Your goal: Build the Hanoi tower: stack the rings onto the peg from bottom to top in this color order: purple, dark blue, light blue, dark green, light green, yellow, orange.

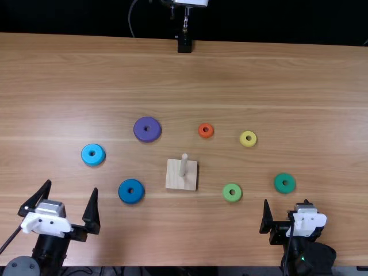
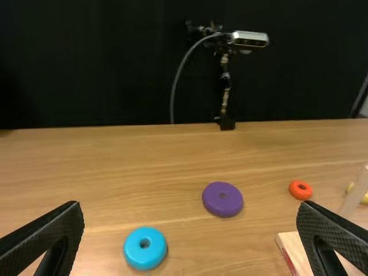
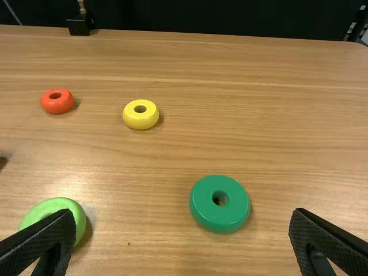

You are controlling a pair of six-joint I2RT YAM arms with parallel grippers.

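Note:
I expect the purple ring (image 1: 147, 129) to sit flat and cover all but the wooden base's corners (image 1: 180, 177) when I lower it over the peg, because the ring and the base are nearly the same width.
My left gripper (image 1: 72, 201) is open at the lower left; its wrist view shows the left gripper (image 2: 190, 238) with its fingers wide apart. My right gripper (image 1: 286, 214) is at the lower right, and the right wrist view has the right gripper (image 3: 178, 241) open. The wooden base (image 1: 180, 181) with its upright peg (image 1: 184, 163) holds no ring. Flat on the table lie the purple ring (image 1: 142, 133), dark blue ring (image 1: 131, 198), light blue ring (image 1: 86, 156), dark green ring (image 1: 278, 185), light green ring (image 1: 232, 197), yellow ring (image 1: 244, 143) and orange ring (image 1: 202, 133).
The rings lie apart around the base on the wooden table (image 1: 276, 80). At the table's far edge stands a camera mount (image 1: 184, 43) with a cable, in front of a black backdrop.

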